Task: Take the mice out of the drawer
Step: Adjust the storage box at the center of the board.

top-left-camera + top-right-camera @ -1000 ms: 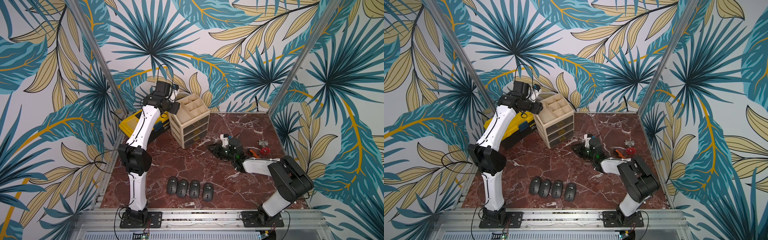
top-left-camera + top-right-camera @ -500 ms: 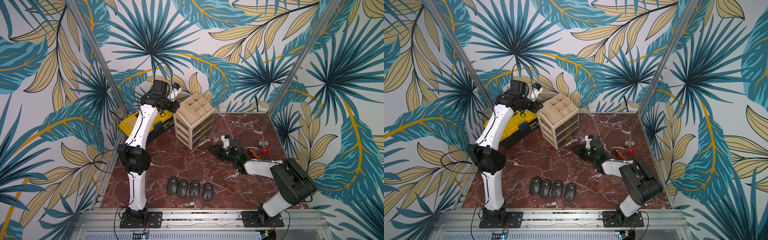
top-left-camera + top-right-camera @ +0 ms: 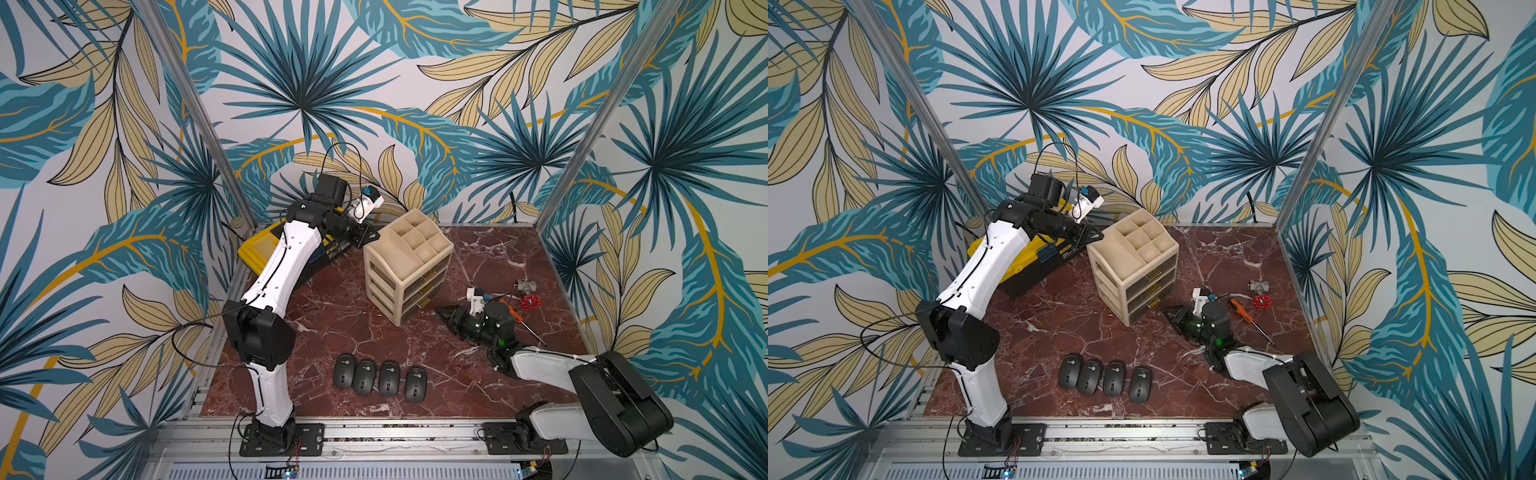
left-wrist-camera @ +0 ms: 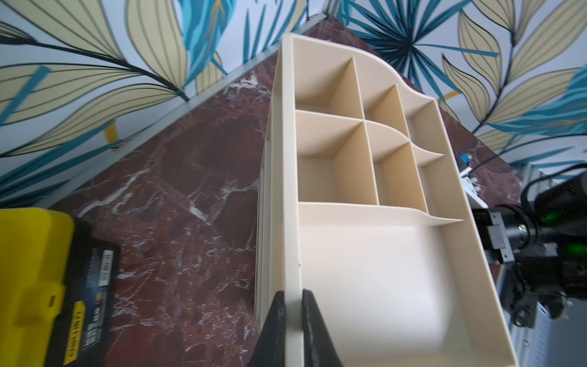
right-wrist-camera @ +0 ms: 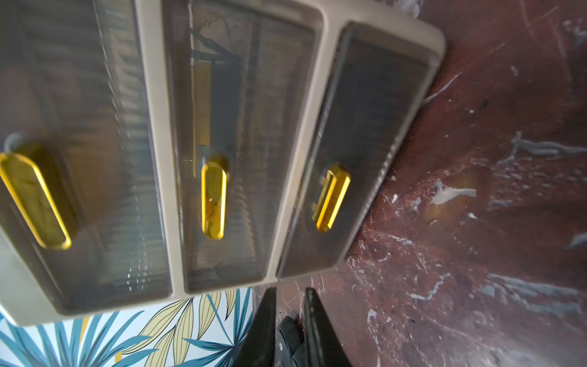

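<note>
My right gripper's narrow fingers are empty and away from the shut bottom drawer (image 5: pixel 370 116). Next, I move back in, open them around the drawer's gold handle (image 5: pixel 332 199) and pull.
Several dark grey mice (image 3: pixel 389 373) (image 3: pixel 1115 372) lie in a row near the table's front edge. The beige drawer unit (image 3: pixel 409 266) (image 3: pixel 1133 266) stands mid-table. Its three smoked drawers with gold handles look shut; the bottom drawer (image 5: pixel 349 143) sits slightly askew. I cannot make out what is inside. My left gripper (image 4: pixel 293 295) (image 3: pixel 372 237) is shut on the rim (image 4: pixel 290 190) of the unit's top tray. My right gripper (image 5: pixel 289 290) (image 3: pixel 441 309) lies low, turned on its side, just off the bottom drawer's corner. Its jaws stand a narrow gap apart and hold nothing; the row of mice (image 5: pixel 287 333) shows through the gap.
A yellow and black toolbox (image 3: pixel 266 249) (image 4: pixel 28 279) sits at the back left, behind my left arm. An orange-handled screwdriver (image 3: pixel 1241 309), a red valve wheel (image 3: pixel 530 301) and a metal fitting (image 3: pixel 524 286) lie to the right, behind my right wrist.
My left gripper has closed on the unit's top rim. The unit has slid right and forward, toward my right gripper, which has drawn back a little.
</note>
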Robot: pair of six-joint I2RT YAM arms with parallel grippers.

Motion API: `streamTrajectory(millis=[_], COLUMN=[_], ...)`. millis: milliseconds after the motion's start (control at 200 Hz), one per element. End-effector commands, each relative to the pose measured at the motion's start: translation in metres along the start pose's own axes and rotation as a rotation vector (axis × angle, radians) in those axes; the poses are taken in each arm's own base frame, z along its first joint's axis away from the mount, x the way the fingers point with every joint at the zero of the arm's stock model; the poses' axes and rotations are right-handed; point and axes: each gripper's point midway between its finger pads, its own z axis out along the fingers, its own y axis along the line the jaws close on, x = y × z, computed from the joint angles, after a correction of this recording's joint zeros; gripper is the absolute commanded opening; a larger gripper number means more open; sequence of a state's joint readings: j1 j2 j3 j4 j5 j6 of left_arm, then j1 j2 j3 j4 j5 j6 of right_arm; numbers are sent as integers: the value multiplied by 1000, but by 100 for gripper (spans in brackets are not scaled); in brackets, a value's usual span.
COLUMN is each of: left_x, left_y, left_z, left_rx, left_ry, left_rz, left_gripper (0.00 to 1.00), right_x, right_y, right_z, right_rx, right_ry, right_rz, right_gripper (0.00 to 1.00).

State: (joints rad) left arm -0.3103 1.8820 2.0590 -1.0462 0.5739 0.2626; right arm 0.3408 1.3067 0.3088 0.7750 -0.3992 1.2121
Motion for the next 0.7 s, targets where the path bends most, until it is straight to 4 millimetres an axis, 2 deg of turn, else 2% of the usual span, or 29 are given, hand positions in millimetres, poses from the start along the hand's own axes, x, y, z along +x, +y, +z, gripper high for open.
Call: streamTrajectory(millis=[0, 190, 320, 481, 696], left_x=[20, 25, 25, 22, 26], left_y=[-30, -32, -29, -22, -10], left_z=[-6, -3, -2, -2, -7], left_rx=[88, 86, 72, 22, -74], left_ry=[50, 55, 54, 39, 21], left_rz=[6, -13, -23, -49, -73], left_gripper=[12, 13, 14, 14, 13], right_x=[1, 9, 12, 14, 14], right_y=[1, -8, -13, -17, -24], right_z=[-16, -41, -47, -40, -19], right_rx=[-14, -3, -1, -16, -43], right_ry=[-17, -52, -59, -46, -16], right_rz=[31, 56, 73, 103, 150], right_gripper=[19, 19, 20, 22, 23])
